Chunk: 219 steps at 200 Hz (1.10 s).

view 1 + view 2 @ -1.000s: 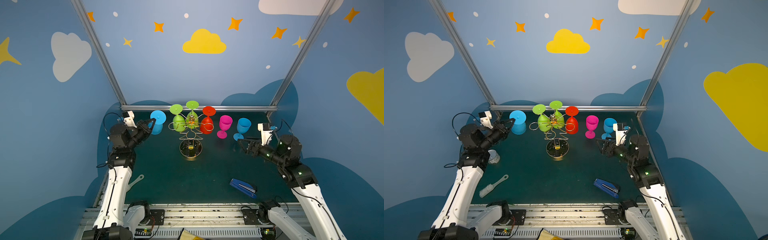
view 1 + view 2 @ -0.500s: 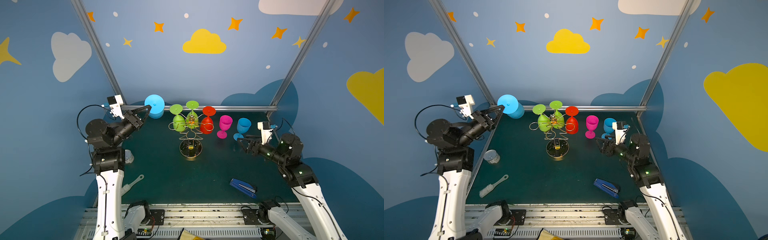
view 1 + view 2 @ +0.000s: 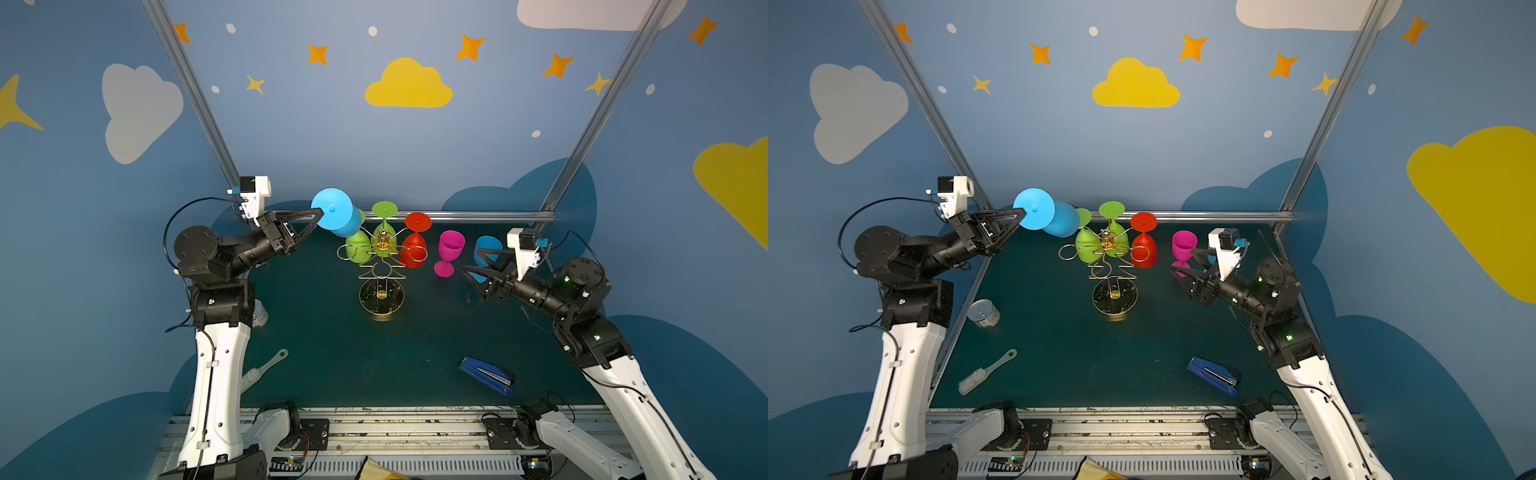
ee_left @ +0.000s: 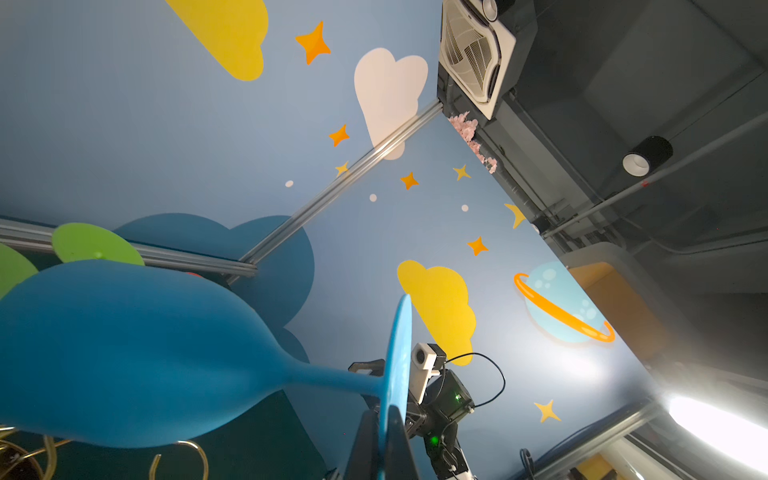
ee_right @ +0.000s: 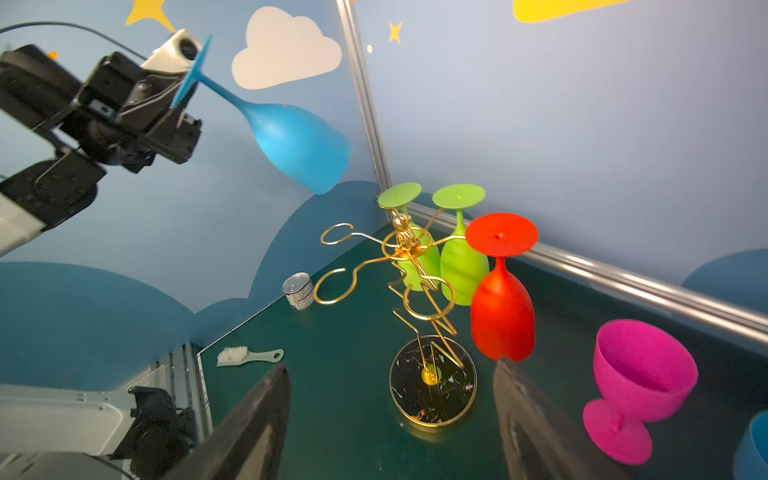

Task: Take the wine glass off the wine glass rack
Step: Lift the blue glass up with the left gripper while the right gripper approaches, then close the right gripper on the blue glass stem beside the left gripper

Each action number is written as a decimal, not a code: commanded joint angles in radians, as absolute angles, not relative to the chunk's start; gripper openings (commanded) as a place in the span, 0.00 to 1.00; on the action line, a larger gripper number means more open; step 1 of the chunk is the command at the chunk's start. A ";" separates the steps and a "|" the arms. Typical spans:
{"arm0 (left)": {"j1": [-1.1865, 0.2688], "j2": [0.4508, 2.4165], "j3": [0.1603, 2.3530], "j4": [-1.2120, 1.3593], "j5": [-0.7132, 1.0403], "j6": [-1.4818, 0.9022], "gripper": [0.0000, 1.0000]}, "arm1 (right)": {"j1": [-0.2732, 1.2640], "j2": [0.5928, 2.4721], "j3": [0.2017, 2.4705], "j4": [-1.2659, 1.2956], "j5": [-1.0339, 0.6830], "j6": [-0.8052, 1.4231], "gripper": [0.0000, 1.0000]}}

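My left gripper should bring the glass over next, because the blue wine glass's bowl point(image 3: 1063, 220) points free toward my open right gripper. It should go on until those fingers grip the glass.
My left gripper point(image 3: 321, 214) is shut on the foot disc of a blue wine glass point(image 3: 337, 215), holding it tilted in the air. The glass is up and to the left of the wine glass rack point(image 3: 370, 297) and clear of its loops. The left wrist view shows the blue wine glass point(image 4: 124, 353) with its foot edge pinched in my left gripper point(image 4: 384, 419). Two green glasses point(image 3: 357, 248) and a red glass point(image 3: 413, 250) hang upside down on the gold wire rack point(image 5: 432, 409). My right gripper point(image 3: 471, 270) stands open and empty, low at the right of the rack.
A pink glass point(image 3: 449, 248) stands upright right of the rack, with another blue glass point(image 3: 487, 250) behind my right fingers. A tin can point(image 3: 984, 314) and a brush point(image 3: 986, 372) lie at the left. A blue stapler point(image 3: 486, 375) lies front right. Metal frame posts line the back.
My left arm has risen and carried the blue wine glass upward, then a little right toward the rack top. The right arm has risen a little with its jaws open.
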<state>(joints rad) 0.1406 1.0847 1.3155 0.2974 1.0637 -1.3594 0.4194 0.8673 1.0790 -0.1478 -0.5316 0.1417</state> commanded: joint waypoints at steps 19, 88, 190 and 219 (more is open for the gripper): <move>0.066 1.117 1.388 0.381 1.127 -1.409 0.04 | 0.535 0.913 1.150 -0.044 -0.465 -0.049 0.79; -0.076 1.199 1.446 0.364 1.167 -1.425 0.04 | 0.725 1.047 1.271 -0.018 -0.388 -0.357 0.85; -0.170 1.217 1.405 0.361 1.131 -1.429 0.04 | 0.749 1.269 1.381 0.094 -0.371 -0.403 0.89; -0.186 1.211 1.394 0.357 1.123 -1.427 0.04 | 0.749 1.317 1.414 0.096 -0.371 -0.400 0.89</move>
